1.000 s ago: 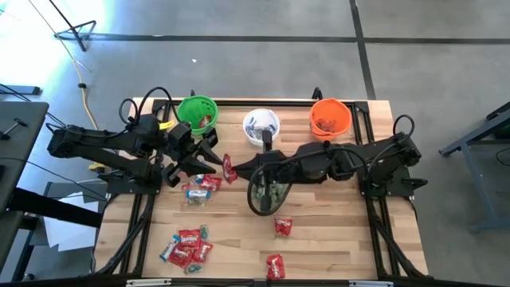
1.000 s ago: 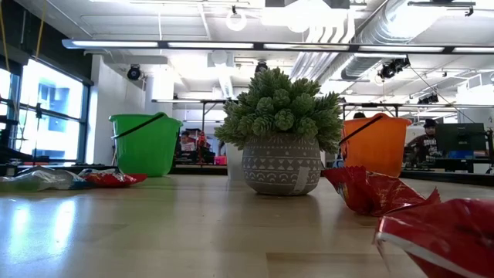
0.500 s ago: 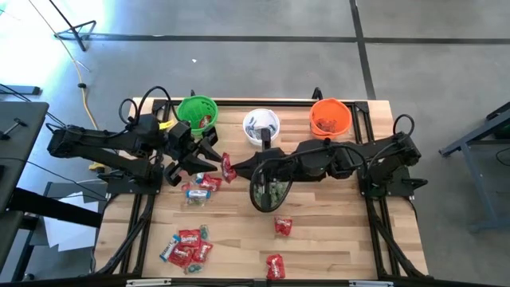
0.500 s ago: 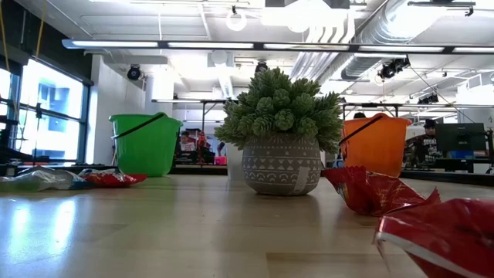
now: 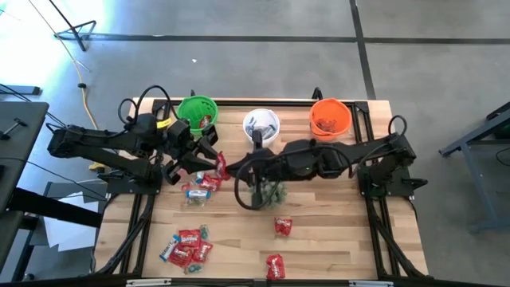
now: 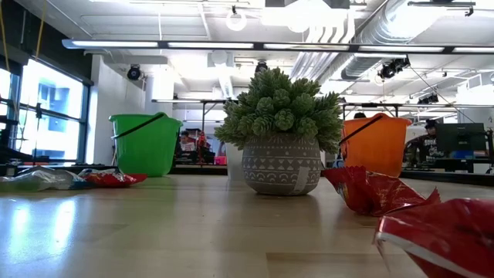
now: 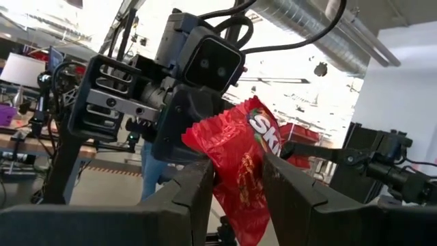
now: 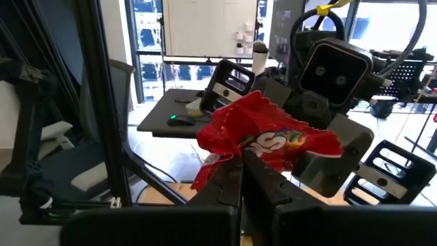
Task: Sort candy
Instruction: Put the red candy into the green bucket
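Observation:
The green cup [image 5: 196,108] stands on my left gripper's side, but my right gripper is holding the red candy, so I should pass the candy [image 5: 221,165] to my left gripper.
One red candy [image 5: 221,163] hangs in the air between my two grippers, above the table's left half. My right gripper [image 5: 230,169] is shut on it. My left gripper [image 5: 211,155] is open, and its fingers [image 7: 199,186] stand on either side of the red candy [image 7: 240,164]; whether they touch it I cannot tell. More red and blue-and-white candy lies on the table in a cluster [image 5: 199,188] below the grippers, in another [image 5: 185,249] near the front edge, and as single red ones [image 5: 283,226]. My right gripper pinches the red candy by one crumpled edge of its wrapper [image 8: 229,158] between its two shut fingers [image 8: 254,176], coming level from the table's right. The candy is lifted clear of the table and stands out beyond the fingertips.
The green cup [image 5: 197,114], white cup [image 5: 260,126] and orange cup [image 5: 330,117] stand along the far edge. The spiky green plant [image 5: 269,191] sits in its pot under my right arm. In the low view two red candies [image 6: 370,190] lie close to the camera.
My right gripper has moved toward the table's left, carrying the red candy through the air to my left gripper, between whose fingers the candy now sits. My left arm has kept still.

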